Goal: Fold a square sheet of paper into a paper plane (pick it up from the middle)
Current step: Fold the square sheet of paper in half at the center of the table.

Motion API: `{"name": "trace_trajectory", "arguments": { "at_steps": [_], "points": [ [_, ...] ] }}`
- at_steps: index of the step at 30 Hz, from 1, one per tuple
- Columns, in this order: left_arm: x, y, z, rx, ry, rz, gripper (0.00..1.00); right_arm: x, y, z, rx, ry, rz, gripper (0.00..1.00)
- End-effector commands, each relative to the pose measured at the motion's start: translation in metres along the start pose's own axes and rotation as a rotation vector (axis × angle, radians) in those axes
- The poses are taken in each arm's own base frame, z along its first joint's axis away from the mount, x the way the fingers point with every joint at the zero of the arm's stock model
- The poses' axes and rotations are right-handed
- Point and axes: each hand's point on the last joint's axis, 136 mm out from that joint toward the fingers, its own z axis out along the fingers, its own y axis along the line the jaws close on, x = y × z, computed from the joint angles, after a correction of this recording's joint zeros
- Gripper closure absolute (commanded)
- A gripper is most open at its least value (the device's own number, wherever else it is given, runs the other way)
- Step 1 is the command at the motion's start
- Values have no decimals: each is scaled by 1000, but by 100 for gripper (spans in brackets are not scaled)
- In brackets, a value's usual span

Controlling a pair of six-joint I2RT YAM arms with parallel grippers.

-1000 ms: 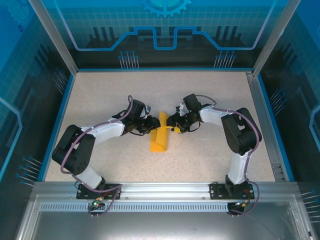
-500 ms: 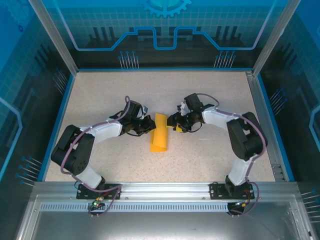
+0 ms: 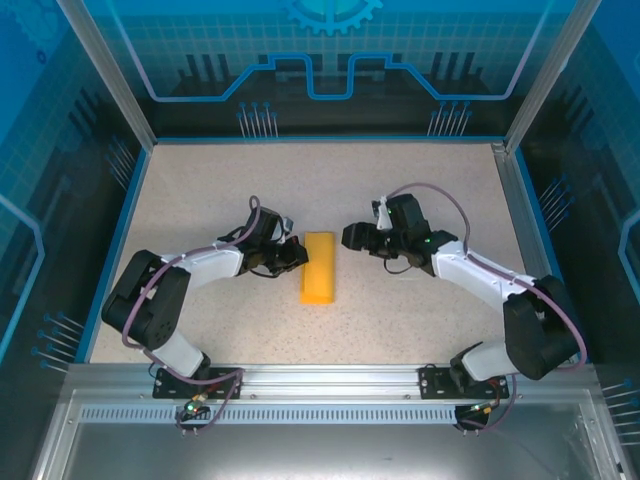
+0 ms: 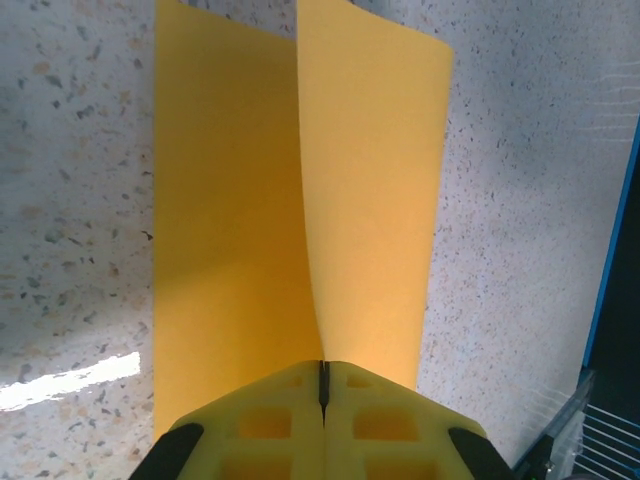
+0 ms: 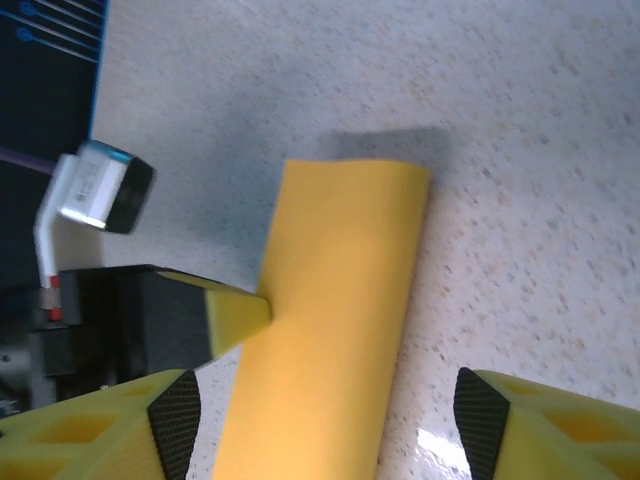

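The raised flap's edge (image 4: 304, 180) sits short of the bottom layer's edge, so next my right gripper steadies the paper's rounded fold (image 3: 333, 258) while my left gripper lines up the paper's edges.
The square sheet of paper (image 3: 320, 267) lies mid-table, folded into a narrow orange-yellow strip. My left gripper (image 3: 299, 255) meets it from the left and is shut on its long edge. In the left wrist view the closed jaws (image 4: 322, 375) pinch the paper (image 4: 370, 200) where a raised flap meets the flat layer. My right gripper (image 3: 351, 238) hangs open just right of the strip, apart from it. From the right wrist, the paper (image 5: 335, 320) runs between the spread right gripper (image 5: 325, 430), and the left gripper's yellow fingertip (image 5: 237, 315) touches the strip's far edge.
The speckled tabletop (image 3: 420, 190) is framed by a blue rim and aluminium rails (image 3: 530, 240). Blue transparent walls stand at the back and sides. Both arm bases sit on the near rail (image 3: 320, 380).
The right gripper opened, let go of the paper and drew back to the right. The left gripper closed on the strip's edge. The paper settled flatter on the table.
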Motion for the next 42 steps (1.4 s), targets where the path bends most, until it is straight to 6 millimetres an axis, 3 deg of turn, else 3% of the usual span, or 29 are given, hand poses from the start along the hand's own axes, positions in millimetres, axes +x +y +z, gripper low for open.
{"name": "trace_trajectory", "arguments": {
  "at_steps": [1,2,4,8,13,20,24,27,33,42],
  "points": [
    [-4,14,7,-36,-7,42,95,1,-4,17,22,62,36,35],
    [-4,15,9,-38,-2,44,95,7,-9,25,41,149,73,38],
    [-5,14,11,-35,2,49,95,29,-2,48,-30,299,96,42],
    [-6,15,10,-42,-2,53,95,48,5,72,-33,344,75,38],
    [-5,17,11,-46,-1,53,94,56,1,87,12,393,72,43],
    [-4,17,11,-46,7,50,91,64,-13,90,81,406,79,54],
    [-3,14,8,-36,9,53,83,68,-19,92,118,425,76,57],
    [0,12,5,-27,9,52,77,69,-19,93,129,426,68,57],
    [3,9,3,-9,23,56,75,70,-22,94,153,425,75,57],
    [11,19,8,-19,51,9,67,69,-17,98,116,415,107,56]
  ]
}}
